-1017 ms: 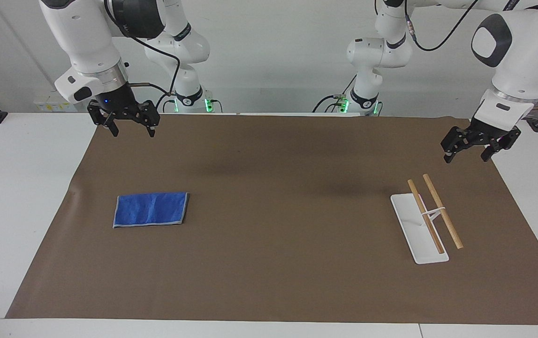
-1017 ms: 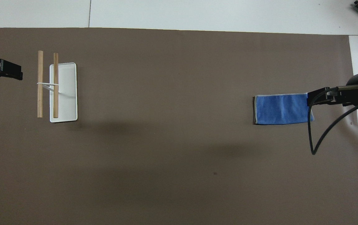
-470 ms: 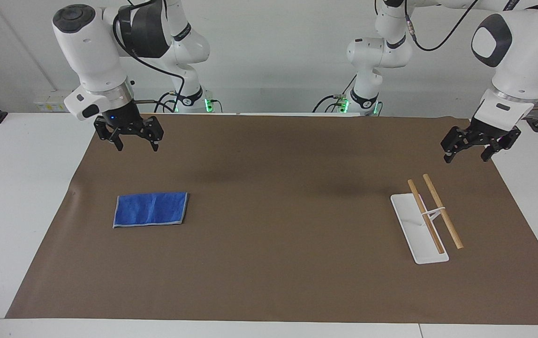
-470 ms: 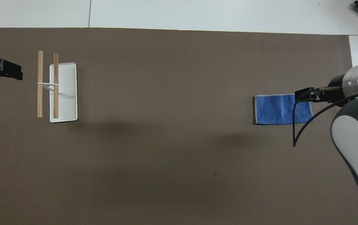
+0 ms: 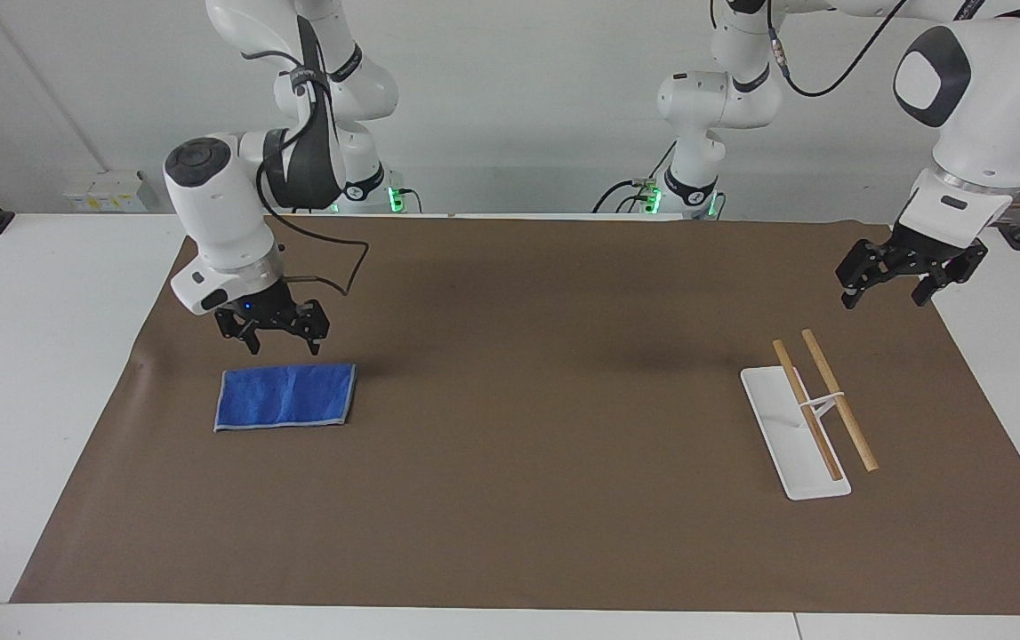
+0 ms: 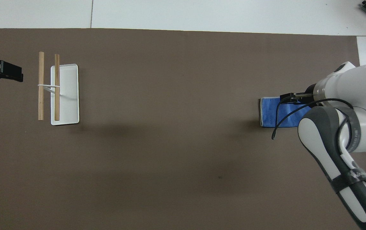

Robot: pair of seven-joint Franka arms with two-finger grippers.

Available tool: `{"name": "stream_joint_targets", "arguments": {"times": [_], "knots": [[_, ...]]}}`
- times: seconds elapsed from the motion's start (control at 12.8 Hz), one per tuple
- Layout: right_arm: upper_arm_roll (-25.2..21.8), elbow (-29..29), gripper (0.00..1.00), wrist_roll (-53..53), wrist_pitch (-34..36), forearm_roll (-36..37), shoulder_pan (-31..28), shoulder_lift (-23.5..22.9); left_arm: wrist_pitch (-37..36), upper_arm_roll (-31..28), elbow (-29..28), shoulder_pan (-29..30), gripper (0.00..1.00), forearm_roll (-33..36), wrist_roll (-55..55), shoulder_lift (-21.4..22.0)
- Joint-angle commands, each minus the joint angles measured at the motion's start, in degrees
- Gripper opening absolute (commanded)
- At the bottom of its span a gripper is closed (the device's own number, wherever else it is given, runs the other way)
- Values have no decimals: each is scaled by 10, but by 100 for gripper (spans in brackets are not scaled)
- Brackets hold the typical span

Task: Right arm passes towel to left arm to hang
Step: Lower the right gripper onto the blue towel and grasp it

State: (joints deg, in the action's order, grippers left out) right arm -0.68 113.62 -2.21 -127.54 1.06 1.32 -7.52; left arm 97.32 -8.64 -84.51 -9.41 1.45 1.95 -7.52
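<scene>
The blue towel [image 6: 289, 117] is thin and flat and its outer edge [image 6: 261, 111] is loose, so the towel will bunch up and hang down in flaps when I lift it.
The blue towel [image 5: 285, 396] lies flat and folded on the brown mat toward the right arm's end of the table; the overhead view shows it [image 6: 270, 112] partly covered by the right arm. My right gripper [image 5: 274, 336], black, hangs open a short way above the towel's edge that is nearer to the robots, apart from it. My left gripper [image 5: 885, 292] is open and empty, raised over the mat's edge at the left arm's end; it waits there and shows at the overhead view's edge [image 6: 2, 71].
A white rack [image 5: 796, 433] with two wooden rods [image 5: 839, 398] stands toward the left arm's end, also in the overhead view [image 6: 65, 94]. A brown mat [image 5: 527, 427] covers the white table. A black cable [image 6: 281, 118] loops off the right wrist.
My right arm has come down and out to just above the towel, gripper still open. The left arm, towel and rack have not moved.
</scene>
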Motion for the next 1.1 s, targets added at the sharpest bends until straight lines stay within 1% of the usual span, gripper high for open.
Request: {"name": "stream_joint_targets", "arguments": {"times": [0.0, 0.31, 0.47, 1.02], "knots": [[3, 21, 100, 33, -67, -5, -27, -35, 6, 1, -22, 2, 100, 0, -5, 17], [3, 63, 100, 51, -133, -5, -34, -68, 6, 1, -22, 2, 100, 0, -5, 17], [3, 85, 100, 65, -152, -4, -44, -73, 5, 1, -22, 1, 100, 0, -5, 18], [4, 93, 100, 67, -161, -5, -47, -79, 5, 1, -22, 1, 100, 0, -5, 17]]}}
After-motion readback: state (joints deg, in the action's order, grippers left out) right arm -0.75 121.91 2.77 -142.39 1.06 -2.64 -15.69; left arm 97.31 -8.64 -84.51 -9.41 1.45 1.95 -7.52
